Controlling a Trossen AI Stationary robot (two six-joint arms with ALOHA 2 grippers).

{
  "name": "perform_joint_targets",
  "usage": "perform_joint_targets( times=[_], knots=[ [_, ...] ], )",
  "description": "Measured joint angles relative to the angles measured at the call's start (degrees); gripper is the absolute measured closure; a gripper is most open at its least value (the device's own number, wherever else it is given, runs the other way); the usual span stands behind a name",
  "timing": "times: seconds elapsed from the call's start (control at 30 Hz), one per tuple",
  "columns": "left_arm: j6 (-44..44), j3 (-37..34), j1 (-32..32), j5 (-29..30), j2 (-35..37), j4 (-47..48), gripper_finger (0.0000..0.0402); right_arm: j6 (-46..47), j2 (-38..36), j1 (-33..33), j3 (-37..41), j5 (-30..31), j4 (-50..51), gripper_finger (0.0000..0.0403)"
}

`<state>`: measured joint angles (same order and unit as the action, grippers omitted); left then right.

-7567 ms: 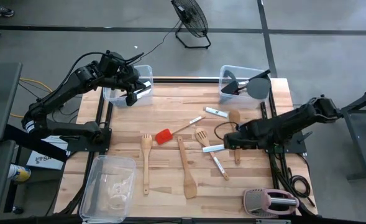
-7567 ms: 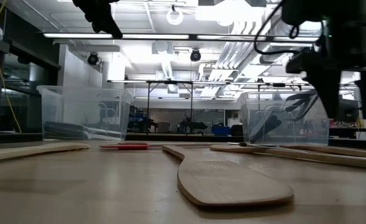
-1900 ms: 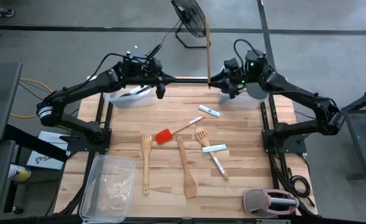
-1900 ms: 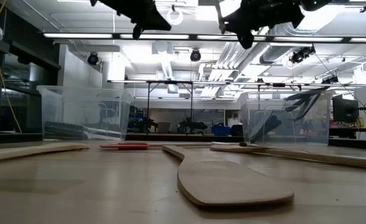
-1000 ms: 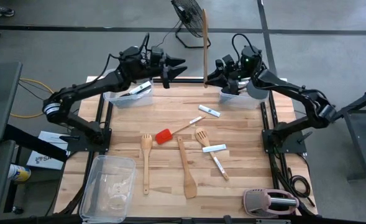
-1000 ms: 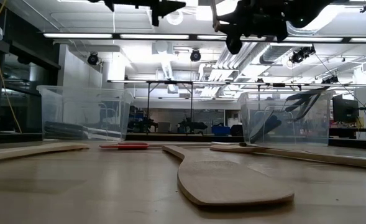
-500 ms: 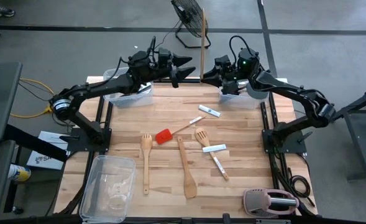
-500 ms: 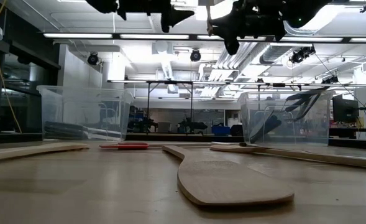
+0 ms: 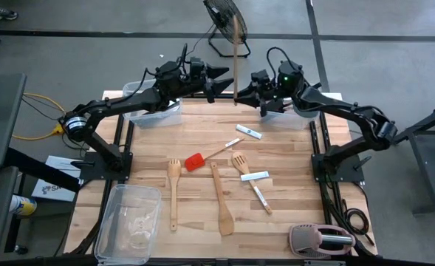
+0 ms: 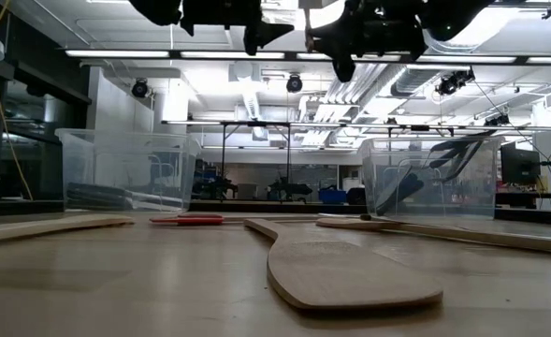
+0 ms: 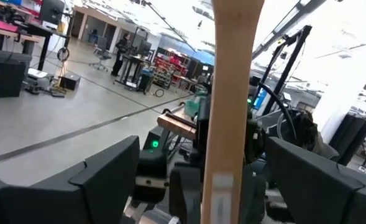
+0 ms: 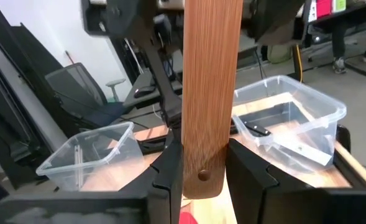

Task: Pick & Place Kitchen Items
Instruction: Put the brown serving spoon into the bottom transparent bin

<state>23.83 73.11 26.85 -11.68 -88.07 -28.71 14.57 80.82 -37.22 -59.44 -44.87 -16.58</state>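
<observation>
Next, my left gripper takes the utensil's handle [image 9: 235, 72], because my right gripper is holding the wooden utensil and the empty near bin [image 9: 131, 222] is out of the right gripper's reach.
A long light wooden utensil [image 9: 236, 55] stands upright high over the table's far edge, with my right gripper [image 9: 241, 94] shut on its lower end. My left gripper [image 9: 223, 80] is open and level with it on the left. In the left wrist view its fingers [image 11: 108, 174] stand on either side of the wooden shaft [image 11: 229, 93] without touching it. On the table lie a red spatula [image 9: 195, 161], wooden spoons [image 9: 174, 193] [image 9: 221, 201], a forked turner [image 9: 239, 160] and two small white labelled objects [image 9: 253, 132] [image 9: 255, 176]. My right gripper pinches the wooden utensil's handle just above its holed end [image 12: 202, 176], between its two fingers [image 12: 169, 171]. The fingers come level from the table's right side and lie across the handle. The utensil stands upright above the fingers, lifted clear of the table.
Clear bins stand at the far left [image 9: 152, 112], the far right [image 9: 282, 111] with dark spatulas inside, and the near left corner [image 9: 128, 222]. A pink-and-grey toaster [image 9: 322, 240] sits at the near right edge. A floor fan [image 9: 227, 22] stands beyond the table.
My left gripper has gone toward the table's right, up to the upright wooden utensil, so that its fingers now stand on either side of the shaft. My right gripper has carried the utensil toward the table's left, high over the far edge, where it still stands upright.
</observation>
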Motion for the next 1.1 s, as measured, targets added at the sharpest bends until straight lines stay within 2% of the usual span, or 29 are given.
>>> perform_joint_targets(
  times=[0.43,0.57,0.77,1.1],
  knots=[
    [-2.61,0.0,-2.25,-0.37,0.0,3.93,0.006,0.34,3.1,4.67,0.0,2.99,-0.76,0.0317],
    [-4.07,0.0,-2.64,-1.5,0.0,4.2,0.0074,0.36,3.1,5.15,0.0,2.93,-0.83,0.0317],
    [-4.02,0.0,-2.64,-2.93,0.0,4.68,0.0144,0.58,3.07,4.97,0.0,2.85,-0.32,0.0317],
    [-3.64,0.0,-2.58,-3.87,0.02,6.74,0.0319,0.5,3.07,4.99,0.0,3.12,0.15,0.0317]
  ],
)
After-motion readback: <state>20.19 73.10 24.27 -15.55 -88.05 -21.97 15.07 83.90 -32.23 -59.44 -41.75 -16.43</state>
